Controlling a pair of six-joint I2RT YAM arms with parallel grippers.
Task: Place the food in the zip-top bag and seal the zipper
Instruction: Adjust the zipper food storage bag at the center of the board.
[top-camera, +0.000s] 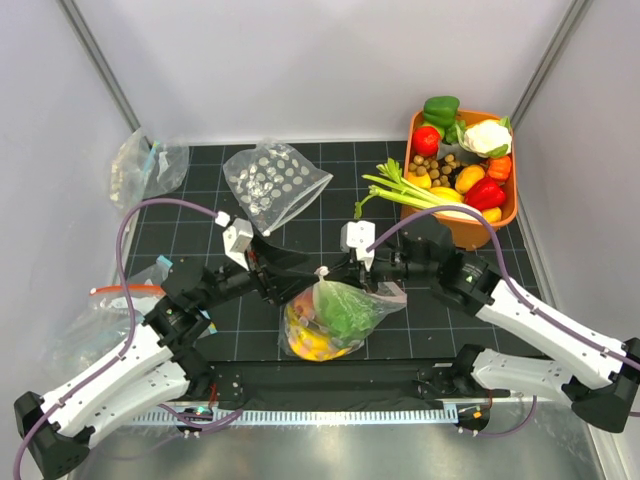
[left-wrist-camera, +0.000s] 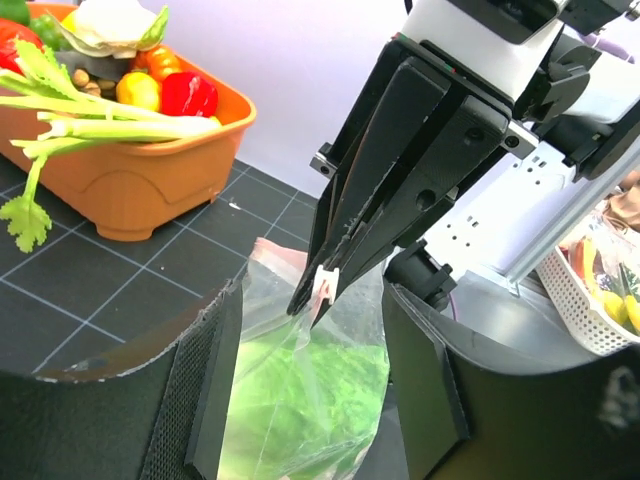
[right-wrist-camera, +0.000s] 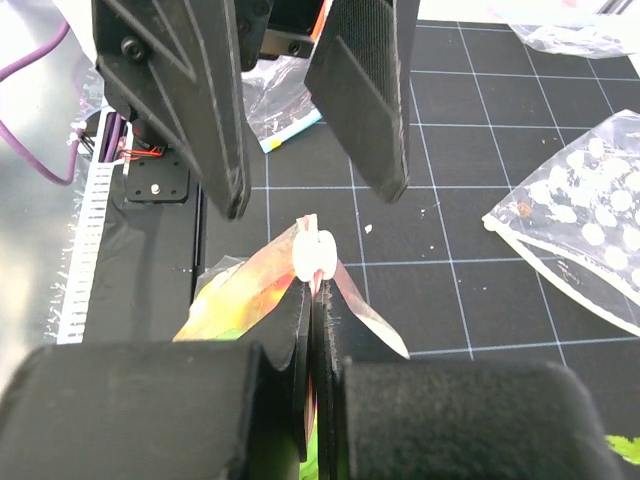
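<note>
The zipper is pinched by my right gripper behind the white slider. My left gripper should hold the bag next to the slider while my right gripper takes the slider.
The clear zip-top bag stands at the front edge of the mat, midway across. The green lettuce and yellow bananas show through it; a reddish piece beside them is unclear. My right gripper is shut on the pale pink zipper at the bag's top, right behind its white slider. In the right wrist view this gripper pinches the strip, with the jaws pressed together. My left gripper is open, with its fingers either side of the bag's upper part and not touching it. It is just left of the slider in the top view.
An orange tub of toy vegetables stands at the back right, with celery stalks hanging over its left rim. An empty dotted bag lies behind the grippers. Plain clear bags lie at the far left and near left.
</note>
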